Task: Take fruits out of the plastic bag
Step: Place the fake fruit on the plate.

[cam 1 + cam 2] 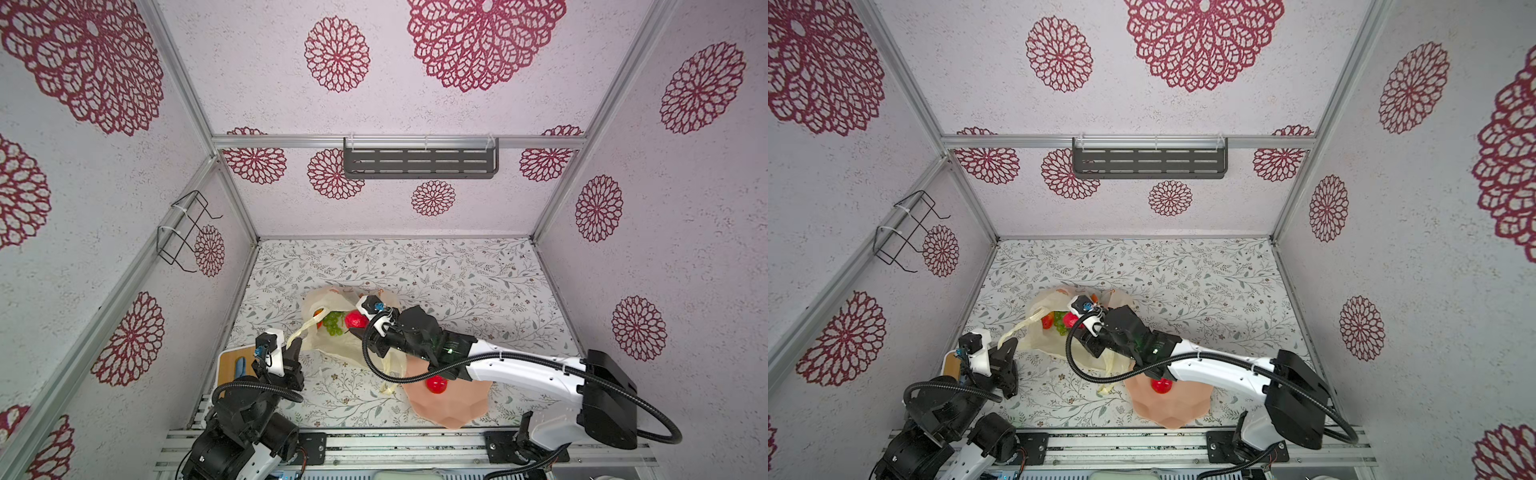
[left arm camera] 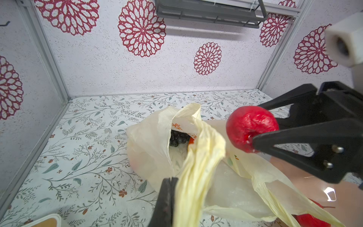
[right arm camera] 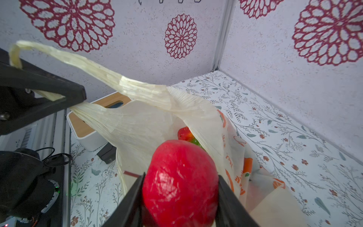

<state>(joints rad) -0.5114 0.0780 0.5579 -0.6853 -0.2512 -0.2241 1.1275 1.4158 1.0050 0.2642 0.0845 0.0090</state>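
Observation:
I should keep carrying the red apple (image 1: 355,319), which hangs clear above the bag's opening, with my right gripper until it is low over the pink bowl's free side (image 1: 468,385).
The cream plastic bag (image 1: 328,345) (image 1: 1038,340) lies on the floral table with its mouth open. My left gripper (image 1: 294,345) (image 2: 170,180) is shut on one loop handle (image 3: 110,76) and holds it up and taut. My right gripper (image 3: 180,176) (image 2: 255,123) is shut on a red apple (image 1: 354,320) (image 1: 1071,320) just above the bag's mouth. Inside the bag lie a green grape bunch (image 1: 333,324), a dark grape bunch (image 2: 178,137) and a red-orange mango (image 3: 184,133). Another red apple (image 1: 436,384) (image 1: 1161,385) sits in the pink bowl (image 1: 449,411), under my right arm.
A white box with a wooden lid (image 1: 230,363) (image 3: 94,118) stands at the table's near left corner beside my left arm. A wire rack (image 1: 187,232) hangs on the left wall and a grey shelf (image 1: 419,160) on the back wall.

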